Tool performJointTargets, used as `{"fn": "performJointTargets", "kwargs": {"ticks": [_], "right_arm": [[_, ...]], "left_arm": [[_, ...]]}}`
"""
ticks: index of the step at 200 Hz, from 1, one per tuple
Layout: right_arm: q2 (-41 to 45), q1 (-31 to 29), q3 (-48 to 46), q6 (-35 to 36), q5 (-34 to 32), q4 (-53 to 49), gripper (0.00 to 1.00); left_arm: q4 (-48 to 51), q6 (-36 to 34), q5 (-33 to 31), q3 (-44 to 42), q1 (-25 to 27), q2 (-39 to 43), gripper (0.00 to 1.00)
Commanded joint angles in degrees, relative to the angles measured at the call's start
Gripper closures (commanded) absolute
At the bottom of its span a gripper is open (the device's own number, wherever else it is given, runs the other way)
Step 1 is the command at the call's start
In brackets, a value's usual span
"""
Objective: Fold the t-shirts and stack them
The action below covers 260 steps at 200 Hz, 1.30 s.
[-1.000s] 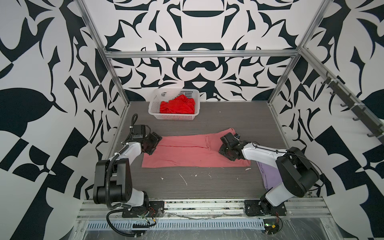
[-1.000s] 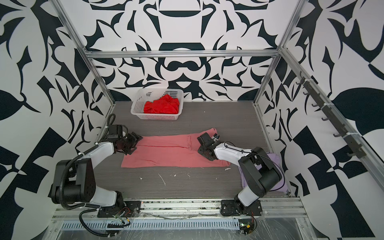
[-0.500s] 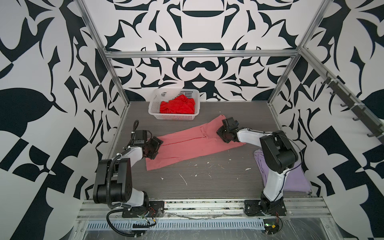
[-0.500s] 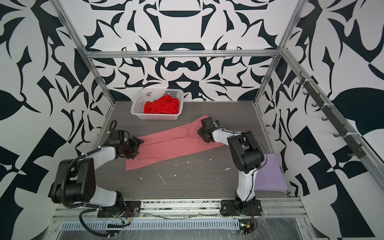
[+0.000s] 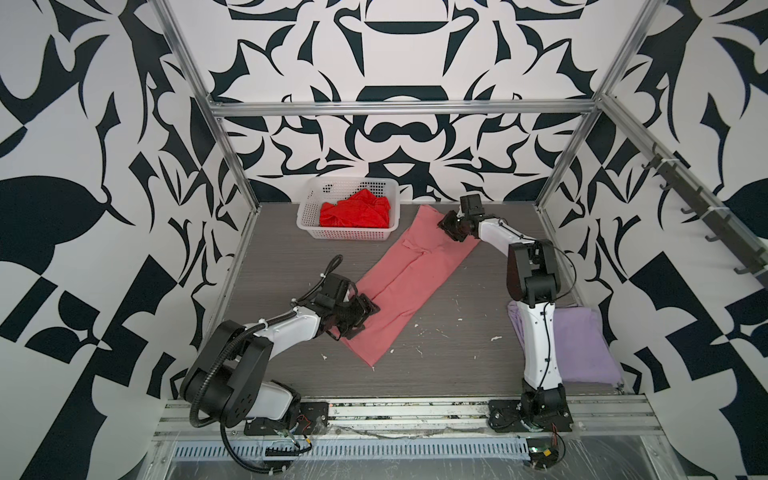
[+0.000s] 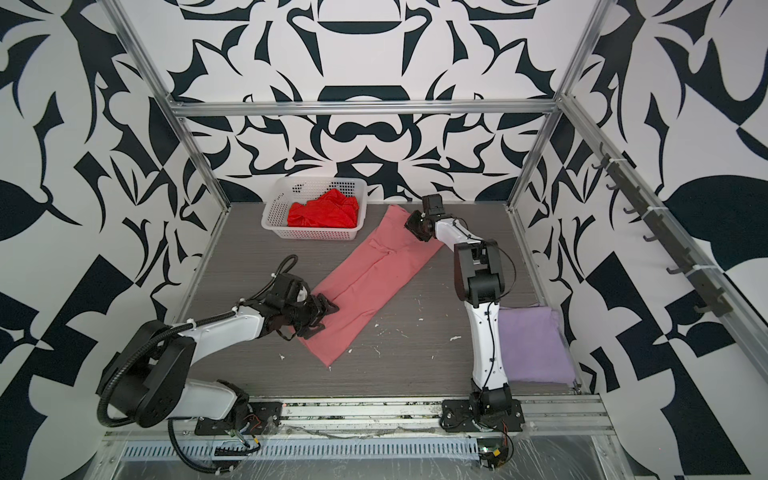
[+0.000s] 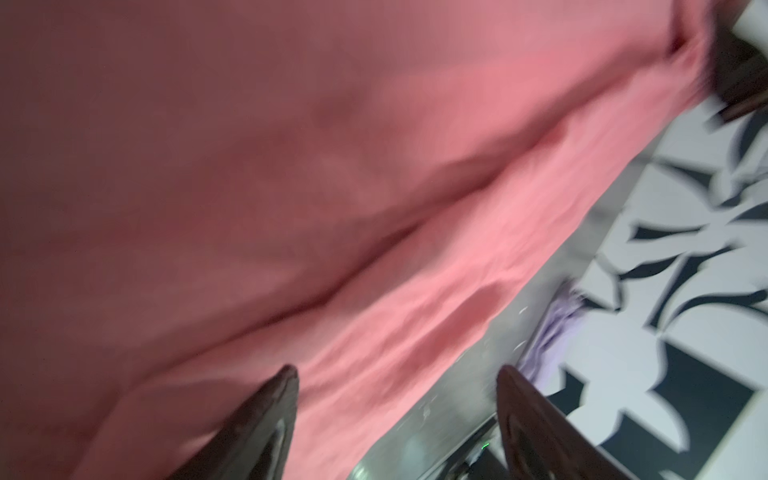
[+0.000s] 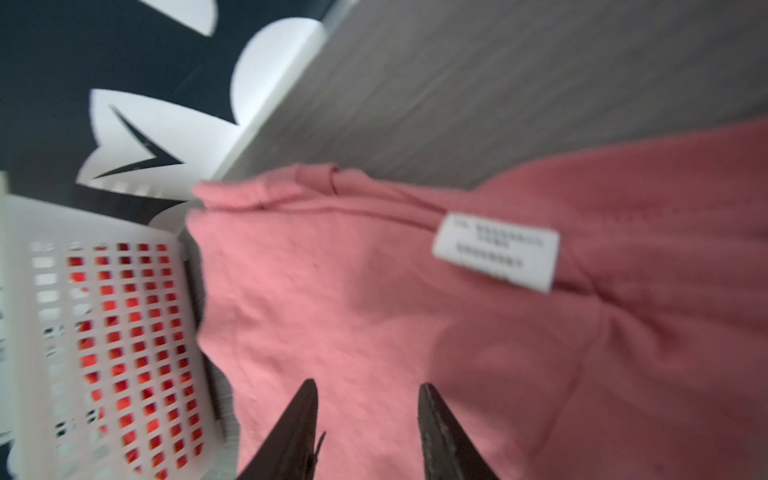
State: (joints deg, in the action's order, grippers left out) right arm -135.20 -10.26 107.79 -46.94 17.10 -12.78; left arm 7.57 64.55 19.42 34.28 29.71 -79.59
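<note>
The salmon-pink t-shirt (image 5: pixel 416 276) is lying at a slant across the tabletop, so the robot's left gripper should slide the salmon-pink t-shirt's near end (image 5: pixel 379 342) toward the lavender t-shirt to straighten the salmon-pink t-shirt before it grips that t-shirt's hem.
A salmon-pink t-shirt (image 5: pixel 411 278) (image 6: pixel 374 274), folded into a long strip, lies diagonally from near left to far right. My left gripper (image 5: pixel 365 316) (image 6: pixel 326 311) rests on its near-left end; in the left wrist view its jaws (image 7: pixel 397 370) stand wide open over the cloth. My right gripper (image 5: pixel 446 226) (image 6: pixel 411 224) sits on the far end, its fingers apart on the fabric (image 8: pixel 369 382) close to the white neck label (image 8: pixel 496 251). A folded lavender t-shirt (image 5: pixel 582 349) (image 6: pixel 532 345) lies at near right. A crumpled red t-shirt (image 5: pixel 355 212) (image 6: pixel 324 214) lies in the basket.
The white lattice basket (image 5: pixel 349 237) (image 6: pixel 309 235) stands at the back, near the pink shirt's far corner (image 8: pixel 104 332). Small white scraps litter the grey tabletop near the front. Aluminium frame posts and patterned walls close in the sides and back.
The pink shirt has swung from lying across the table to a diagonal. The right gripper moved toward the back wall, the left gripper toward the front, both staying on the cloth.
</note>
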Motion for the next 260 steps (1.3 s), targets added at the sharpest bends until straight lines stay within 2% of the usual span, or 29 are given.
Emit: {"fn": "performJointTargets", "kwargs": {"ticks": [1,26,61,98,123,165,194,214,260], "right_arm": [[7.0,-0.9,2.3,3.6,4.1,-1.0,0.55],[13.2,-1.1,-0.4,3.7,4.0,-4.8,0.56],[28.0,-2.5,-22.0,-5.6,-1.7,3.8,0.54],[32.8,-7.3,-32.5,-8.9,-5.2,6.8,0.54],[29.7,-8.7,-33.2,-10.0,-4.6,7.6,0.54],[20.7,-8.8,-26.5,-7.6,-3.4,4.4,0.54],[14.1,-8.1,-18.2,-3.7,-3.4,-0.7,0.54],[9.5,-6.5,-12.8,-2.0,-2.1,-1.2,0.54],[2.4,-2.4,-0.8,1.1,4.7,-2.5,0.54]], "left_arm": [[19.6,-7.1,-8.8,6.8,0.3,4.3,0.18],[26.7,-15.5,-14.7,15.2,-0.3,3.8,0.17],[31.1,-26.1,-19.0,22.8,-3.0,-4.9,0.16],[26.9,-33.5,-11.8,25.9,-7.1,-15.2,0.16],[25.2,-33.9,-10.9,25.5,-7.1,-18.1,0.17],[19.9,-29.8,-4.9,18.8,-6.2,-18.0,0.2],[19.0,-24.1,-5.9,14.4,-2.0,-15.9,0.2],[17.3,-18.2,-5.6,11.2,3.1,-13.8,0.2],[9.6,-3.2,-4.0,6.1,19.1,-10.7,0.2]]}}
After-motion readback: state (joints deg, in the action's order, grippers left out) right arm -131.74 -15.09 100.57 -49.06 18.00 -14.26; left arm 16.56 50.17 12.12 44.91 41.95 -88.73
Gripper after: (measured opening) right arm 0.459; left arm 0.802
